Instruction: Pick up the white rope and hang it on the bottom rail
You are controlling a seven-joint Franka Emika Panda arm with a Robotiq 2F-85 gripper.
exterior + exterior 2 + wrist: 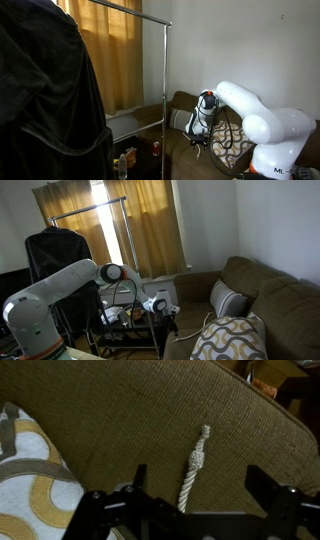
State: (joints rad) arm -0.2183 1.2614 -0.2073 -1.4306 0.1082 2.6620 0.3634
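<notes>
The robot's gripper has its open fingers above the white rope [188, 482], which lies flat on the sofa, so it should bring them down to the sofa and close near the rope's knotted end [197, 457].
The white twisted rope [193, 468] lies on the brown sofa fabric [130, 420] in the wrist view, with a knot near its far end. My gripper [200, 488] is open. Its two black fingers stand on either side of the rope, just above the near end, and hold nothing. In both exterior views the gripper [200, 137] [166, 314] points down at the sofa seat, and the rope can be seen there. The clothes rack's upright pole [165, 80] and top rail [120, 9] show. The bottom rail shows clearly too.
A patterned white, yellow and grey cushion [28, 470] [232, 142] [236, 340] lies beside the gripper. A grey cushion [226, 302] leans on the sofa back [262, 280]. A black garment [45, 95] [60, 255] hangs on the rack. Small bottles [155, 148] stand low nearby.
</notes>
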